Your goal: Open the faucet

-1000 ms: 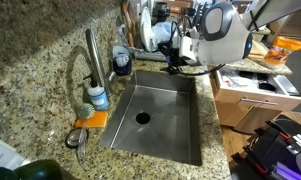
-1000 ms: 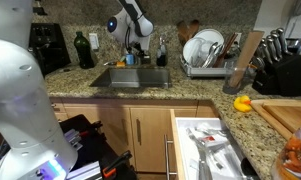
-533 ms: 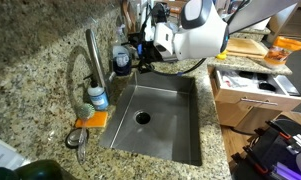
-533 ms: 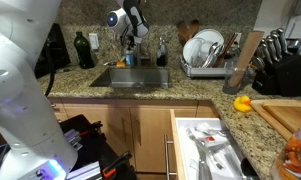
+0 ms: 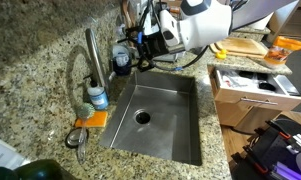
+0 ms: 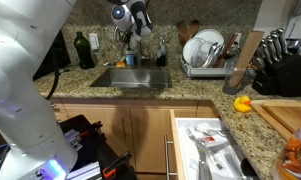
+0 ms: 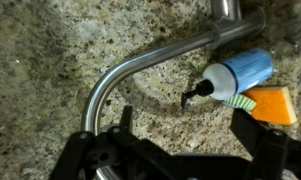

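Note:
My gripper is above the arched spout [image 7: 130, 70] and the bottle, off to one side of the post [image 7: 226, 10], so next I move toward the post and come down next to its handle.
The faucet [image 5: 92, 48] is a brushed-steel upright post on the granite counter behind the sink, with a rigid curved spout extending from it. In the wrist view the spout [image 7: 140, 66] curves across the counter to the post [image 7: 226, 8] at the top edge. My gripper [image 5: 141, 47] hangs above the sink's back corner, a short way from the post and not touching it. In the wrist view its dark fingers [image 7: 190, 140] stand apart with only granite between them, so it is open and empty.
A small clear bottle with a blue label [image 5: 97, 97] and an orange sponge [image 5: 90, 118] sit by the faucet. A dark blue-topped container [image 5: 121, 60] stands beside the post. The steel sink [image 5: 180, 125] is below. A dish rack [image 6: 205, 52] and knife block [image 6: 281, 62] are further along.
The arm has reached back towards the wall and the faucet. The gripper now hangs nearer the post.

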Available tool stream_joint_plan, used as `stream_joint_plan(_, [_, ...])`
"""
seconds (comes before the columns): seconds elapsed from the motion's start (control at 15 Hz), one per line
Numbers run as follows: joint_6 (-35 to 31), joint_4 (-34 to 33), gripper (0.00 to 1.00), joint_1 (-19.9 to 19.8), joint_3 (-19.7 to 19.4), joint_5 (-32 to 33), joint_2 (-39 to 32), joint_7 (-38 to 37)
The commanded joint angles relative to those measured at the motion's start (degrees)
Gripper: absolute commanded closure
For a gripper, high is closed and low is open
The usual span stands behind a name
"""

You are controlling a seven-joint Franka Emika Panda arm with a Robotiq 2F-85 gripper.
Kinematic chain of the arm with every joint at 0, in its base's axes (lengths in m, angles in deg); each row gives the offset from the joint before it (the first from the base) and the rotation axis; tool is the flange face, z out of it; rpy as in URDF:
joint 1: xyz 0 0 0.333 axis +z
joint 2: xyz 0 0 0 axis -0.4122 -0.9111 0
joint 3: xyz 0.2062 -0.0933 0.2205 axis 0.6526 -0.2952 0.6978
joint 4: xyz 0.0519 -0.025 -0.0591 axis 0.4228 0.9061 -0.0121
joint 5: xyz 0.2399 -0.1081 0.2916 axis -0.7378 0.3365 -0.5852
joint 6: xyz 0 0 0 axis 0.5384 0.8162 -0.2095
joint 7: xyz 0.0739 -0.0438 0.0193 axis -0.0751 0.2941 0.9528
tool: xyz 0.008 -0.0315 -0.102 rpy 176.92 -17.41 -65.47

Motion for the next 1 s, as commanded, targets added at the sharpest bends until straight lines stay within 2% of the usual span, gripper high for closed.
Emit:
stream_joint_plan(0.0, [-1.41, 2.35, 0.00, 0.26, -7.33, 0.00, 3.98, 4.11])
stream_joint_plan(0.27, [2.05, 2.92, 0.00, 2.42, -13.14, 0.00, 3.96, 12.28])
stream_joint_plan(0.33, [-0.34, 0.86, 0.00, 0.77, -10.41, 0.00, 1.10, 9.88])
stream_joint_plan(0.53, [0.91, 1.02, 0.00, 1.75, -11.93, 0.00, 1.22, 11.80])
stream_joint_plan(0.73, [1.23, -6.70, 0.00, -4.62, -0.81, -0.04, -10.59, 24.82])
stream_joint_plan(0.93, [-1.13, -14.36, 0.00, -4.95, 4.43, -0.12, -19.54, 34.94])
